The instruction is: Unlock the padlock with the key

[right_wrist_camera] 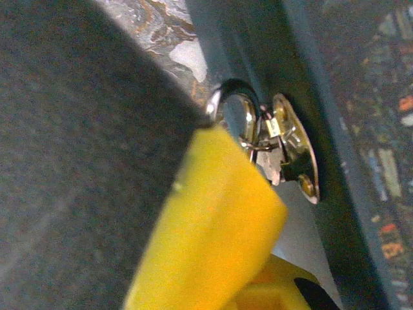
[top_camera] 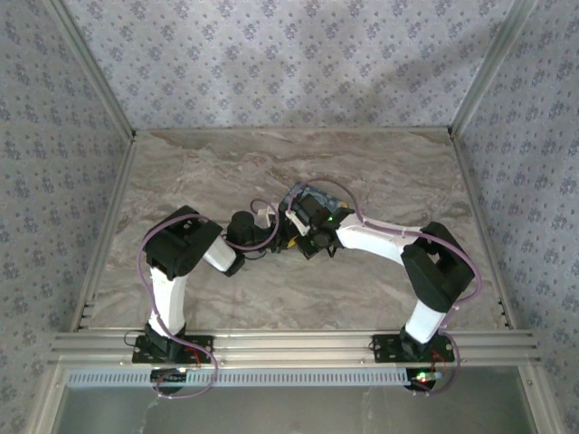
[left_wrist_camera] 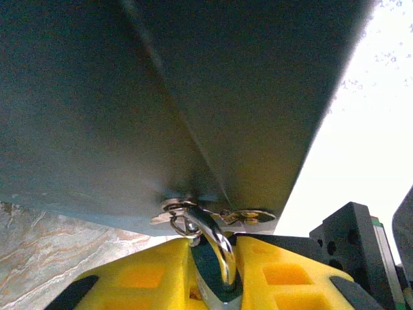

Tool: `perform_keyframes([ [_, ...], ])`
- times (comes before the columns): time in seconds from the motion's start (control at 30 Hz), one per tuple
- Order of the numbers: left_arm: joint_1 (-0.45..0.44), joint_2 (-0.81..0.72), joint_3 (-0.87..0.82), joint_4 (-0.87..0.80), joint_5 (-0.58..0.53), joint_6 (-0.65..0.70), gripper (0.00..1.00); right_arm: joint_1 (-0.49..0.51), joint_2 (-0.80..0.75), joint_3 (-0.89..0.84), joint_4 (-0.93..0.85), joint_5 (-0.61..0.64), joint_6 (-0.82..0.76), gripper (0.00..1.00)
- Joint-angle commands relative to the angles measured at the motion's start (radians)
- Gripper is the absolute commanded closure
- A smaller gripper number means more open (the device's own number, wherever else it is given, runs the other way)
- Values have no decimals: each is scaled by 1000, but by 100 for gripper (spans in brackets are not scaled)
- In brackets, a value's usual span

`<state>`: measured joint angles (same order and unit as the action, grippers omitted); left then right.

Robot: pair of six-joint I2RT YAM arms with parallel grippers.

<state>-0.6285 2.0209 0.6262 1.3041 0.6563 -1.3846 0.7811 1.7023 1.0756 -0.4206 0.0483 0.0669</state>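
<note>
Next, my right gripper takes over the padlock body (left_wrist_camera: 211,266) from my left gripper, which is around it now, to work the shackle out. The shackle is hooked through the hasp (right_wrist_camera: 255,143).
The padlock (left_wrist_camera: 208,274) has a dark body and a silver shackle (right_wrist_camera: 236,108) hooked through a metal hasp (right_wrist_camera: 298,158) on a dark grey box (left_wrist_camera: 161,97). My left gripper (left_wrist_camera: 214,250) has its yellow fingers (left_wrist_camera: 135,278) pressed on both sides of the padlock body. A small ring of the hasp sits beside the shackle. My right gripper (right_wrist_camera: 258,271) is shut just below the shackle, partly hidden in its own view by my left gripper's yellow finger (right_wrist_camera: 213,219), blurred and very near. I cannot see whether it pinches anything. From above, both grippers (top_camera: 276,226) (top_camera: 303,237) meet at the box (top_camera: 315,194).
The box stands mid-table on the marbled surface (top_camera: 380,163). Patterned walls with metal rails (top_camera: 104,235) enclose the table at the left, back and right. The right arm's black wrist body (left_wrist_camera: 352,239) sits close beside my left fingers.
</note>
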Motion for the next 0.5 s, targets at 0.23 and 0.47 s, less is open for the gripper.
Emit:
perform_keyframes([
  [0.23, 7, -12, -55, -34, -29, 62, 64, 0, 18, -66, 106, -38, 52, 91],
  [0.47, 8, -69, -81, -118, -62, 106, 62, -2, 22, -98, 131, -48, 86, 69],
])
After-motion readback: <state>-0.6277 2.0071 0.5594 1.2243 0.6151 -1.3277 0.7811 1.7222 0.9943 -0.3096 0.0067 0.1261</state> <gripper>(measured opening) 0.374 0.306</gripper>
